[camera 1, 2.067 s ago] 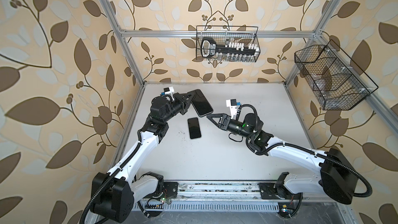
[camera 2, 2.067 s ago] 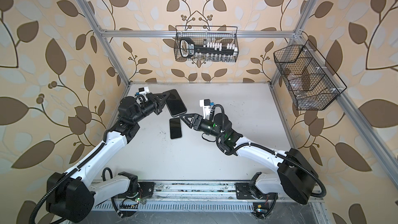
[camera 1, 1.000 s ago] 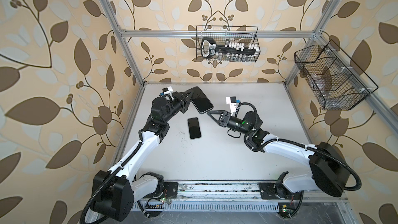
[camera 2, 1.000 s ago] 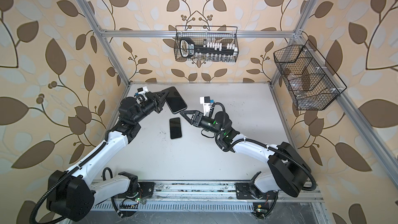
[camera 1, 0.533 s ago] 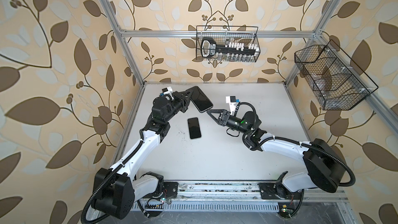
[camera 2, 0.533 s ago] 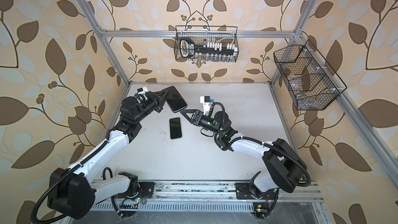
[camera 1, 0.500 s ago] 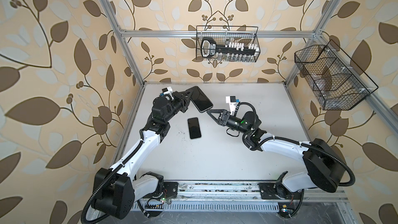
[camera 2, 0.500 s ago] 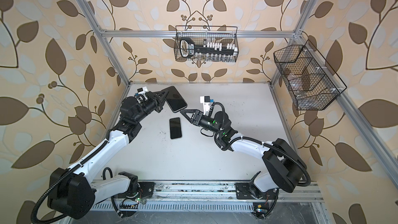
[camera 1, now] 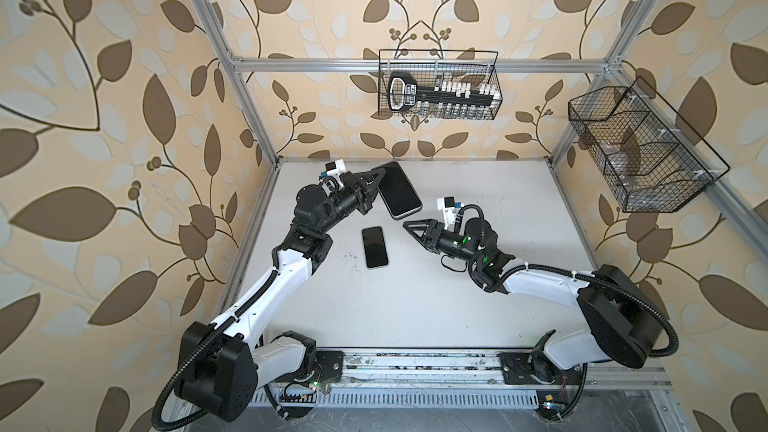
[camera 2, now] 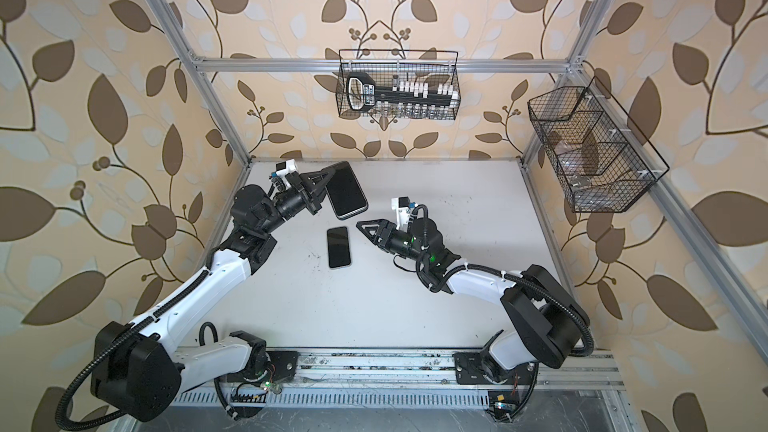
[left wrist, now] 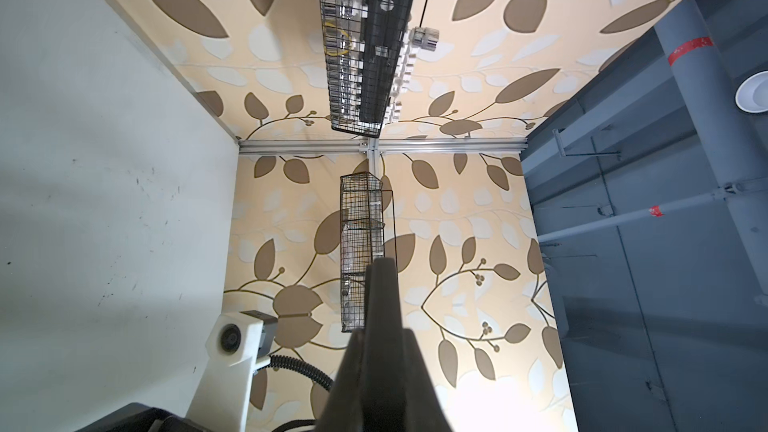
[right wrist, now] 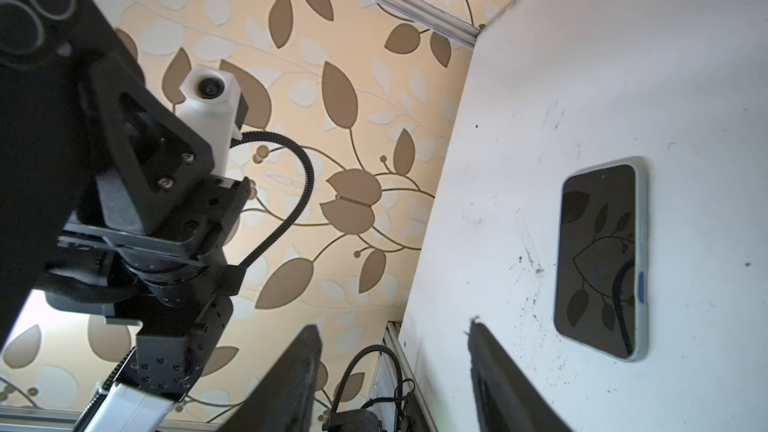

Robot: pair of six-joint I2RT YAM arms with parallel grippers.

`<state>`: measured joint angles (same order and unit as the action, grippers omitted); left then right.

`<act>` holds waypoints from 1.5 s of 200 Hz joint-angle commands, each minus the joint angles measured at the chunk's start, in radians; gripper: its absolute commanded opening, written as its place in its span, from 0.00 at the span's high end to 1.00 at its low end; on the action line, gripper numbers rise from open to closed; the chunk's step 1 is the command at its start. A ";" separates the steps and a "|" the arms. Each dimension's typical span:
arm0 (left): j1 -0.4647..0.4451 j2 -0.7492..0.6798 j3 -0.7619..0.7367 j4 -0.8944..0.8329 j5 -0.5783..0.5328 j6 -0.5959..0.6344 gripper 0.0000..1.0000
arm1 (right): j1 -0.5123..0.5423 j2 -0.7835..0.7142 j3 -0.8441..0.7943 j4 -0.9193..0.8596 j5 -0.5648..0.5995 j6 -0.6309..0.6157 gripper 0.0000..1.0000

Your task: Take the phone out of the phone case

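The phone case's lower corner [camera 1: 415,209] reaches past the tips of my open right gripper, beside its fingers and not between them. I should back my right gripper away from the case first, then line it up and grip that corner [camera 2: 361,209].
In both top views the black phone case [camera 1: 398,189] [camera 2: 345,189] hangs in the air over the back left of the table, with my left gripper [camera 1: 379,178] [camera 2: 328,180] shut on one edge. The left wrist view shows the case [left wrist: 380,284] edge-on between the fingers [left wrist: 353,351]. The phone [camera 1: 375,247] [camera 2: 338,247] lies flat on the table, dark screen up, below the case. My right gripper [camera 1: 409,227] [camera 2: 362,226] stands open and holds nothing, just right of the phone. The right wrist view shows the phone [right wrist: 598,259] beside that gripper [right wrist: 395,330], and the case [right wrist: 25,14] above.
A wire basket [camera 1: 438,91] holding a socket set hangs on the back wall. A second wire basket [camera 1: 640,151] hangs on the right wall. Aluminium posts frame the table [camera 1: 415,317], and a rail [camera 1: 415,371] runs along its front edge.
My left gripper has lifted the case a little toward the back. The right gripper has drawn slightly away from the case and its jaws have narrowed a little. The phone has not moved.
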<state>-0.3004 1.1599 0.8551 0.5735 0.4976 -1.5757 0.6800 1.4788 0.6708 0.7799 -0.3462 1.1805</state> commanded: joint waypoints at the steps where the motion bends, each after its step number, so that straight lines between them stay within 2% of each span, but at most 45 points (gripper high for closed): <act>1: -0.002 -0.012 0.050 0.096 0.026 -0.010 1.00 | -0.004 -0.038 -0.020 -0.016 0.017 -0.006 0.42; 31: -0.002 -0.012 0.055 0.057 0.029 0.034 1.00 | -0.001 -0.094 -0.021 -0.055 0.016 -0.020 0.42; 68: 0.003 0.015 0.082 -0.011 0.038 0.117 1.00 | 0.007 -0.238 -0.010 -0.215 0.040 -0.086 0.41; 115: 0.004 0.087 0.093 0.036 0.059 0.112 1.00 | 0.005 -0.352 -0.005 -0.322 0.039 -0.127 0.40; 211: 0.004 0.064 0.071 0.005 0.064 0.130 1.00 | 0.005 -0.279 0.067 -0.251 0.000 -0.114 0.40; 300: 0.004 0.084 0.082 0.027 0.070 0.120 1.00 | 0.005 -0.314 0.074 -0.283 0.018 -0.133 0.40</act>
<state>-0.3000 1.2705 0.8894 0.4992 0.5446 -1.4487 0.6849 1.1790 0.7128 0.4934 -0.3325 1.0523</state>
